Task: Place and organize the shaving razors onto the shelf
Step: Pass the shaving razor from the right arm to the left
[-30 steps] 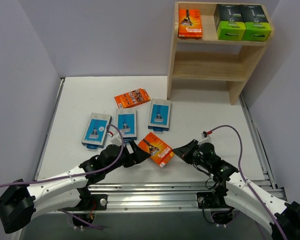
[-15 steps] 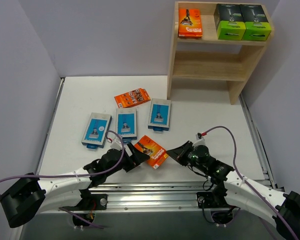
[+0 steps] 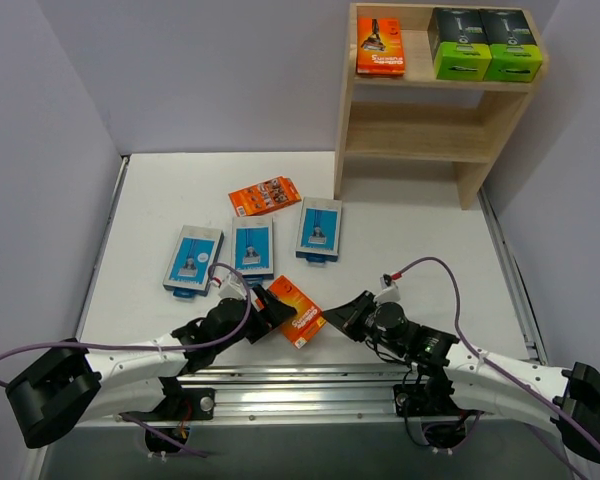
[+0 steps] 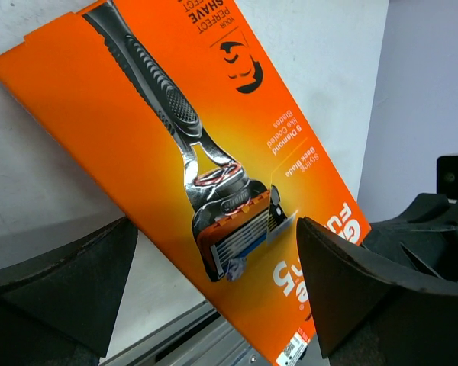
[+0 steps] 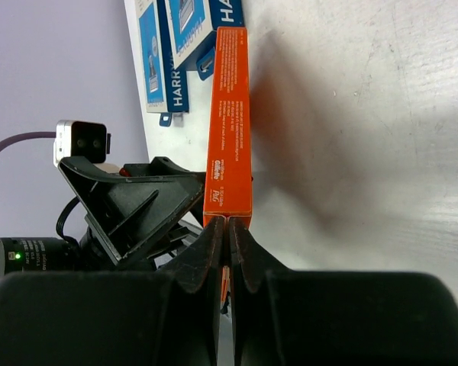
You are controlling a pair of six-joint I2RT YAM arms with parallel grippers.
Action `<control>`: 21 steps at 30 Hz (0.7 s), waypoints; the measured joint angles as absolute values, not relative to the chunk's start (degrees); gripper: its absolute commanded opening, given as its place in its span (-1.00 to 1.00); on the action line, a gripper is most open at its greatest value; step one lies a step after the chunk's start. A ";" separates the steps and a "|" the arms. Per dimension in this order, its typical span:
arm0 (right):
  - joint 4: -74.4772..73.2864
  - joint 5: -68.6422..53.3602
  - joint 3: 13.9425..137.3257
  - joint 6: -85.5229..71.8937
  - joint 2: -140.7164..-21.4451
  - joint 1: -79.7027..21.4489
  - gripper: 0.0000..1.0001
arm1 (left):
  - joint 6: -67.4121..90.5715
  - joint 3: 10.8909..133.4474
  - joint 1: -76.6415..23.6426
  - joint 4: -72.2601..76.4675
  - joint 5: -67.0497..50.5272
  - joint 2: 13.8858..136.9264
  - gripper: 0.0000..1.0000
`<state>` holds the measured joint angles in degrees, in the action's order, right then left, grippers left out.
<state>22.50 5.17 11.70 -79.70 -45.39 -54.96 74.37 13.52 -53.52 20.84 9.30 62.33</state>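
Observation:
My left gripper should hold the pack while my right gripper opens and goes around its thickness (image 5: 229, 183), because my right gripper's fingers are closed at the orange pack's edge (image 5: 227, 212).
An orange razor pack (image 3: 296, 312) stands tilted on its edge at the table's near side, between my two grippers. My right gripper (image 3: 342, 312) is shut on its thin near end; in the right wrist view the pack (image 5: 230, 114) shows edge-on, running away from the closed fingertips (image 5: 229, 225). My left gripper (image 3: 270, 312) is open, and its wide-spread fingers (image 4: 214, 252) face the pack's printed front (image 4: 175, 137). The wooden shelf (image 3: 345, 100) stands at the back right. Its top tier holds one orange pack (image 3: 379, 47) and two black-and-green boxes (image 3: 458, 45).
Three light-blue cards (image 3: 193, 260), (image 3: 252, 247), (image 3: 318, 229) and another orange pack (image 3: 264, 195) lie flat mid-table. The shelf's lower tier (image 3: 410, 140) holds nothing. A metal rail (image 3: 310, 380) runs along the near table edge.
The orange pack has stayed tilted on its edge and has shifted left and nearer. My right gripper moved left with it. My left gripper lowered slightly.

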 measured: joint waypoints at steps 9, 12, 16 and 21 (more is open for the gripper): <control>22.96 7.90 11.68 -81.47 -46.74 -59.20 -1.00 | 74.65 11.60 -53.52 21.56 10.96 62.08 0.82; 23.79 8.40 11.66 -82.28 -47.20 -59.92 -1.00 | 74.54 10.76 -53.52 20.73 11.90 59.68 0.71; 25.61 8.84 11.66 -82.67 -49.58 -60.84 -1.00 | 73.60 10.68 -53.41 17.34 14.22 54.92 0.58; 27.83 9.26 11.64 -83.33 -52.62 -62.63 -1.00 | 72.66 10.24 -53.39 11.92 17.26 47.88 0.38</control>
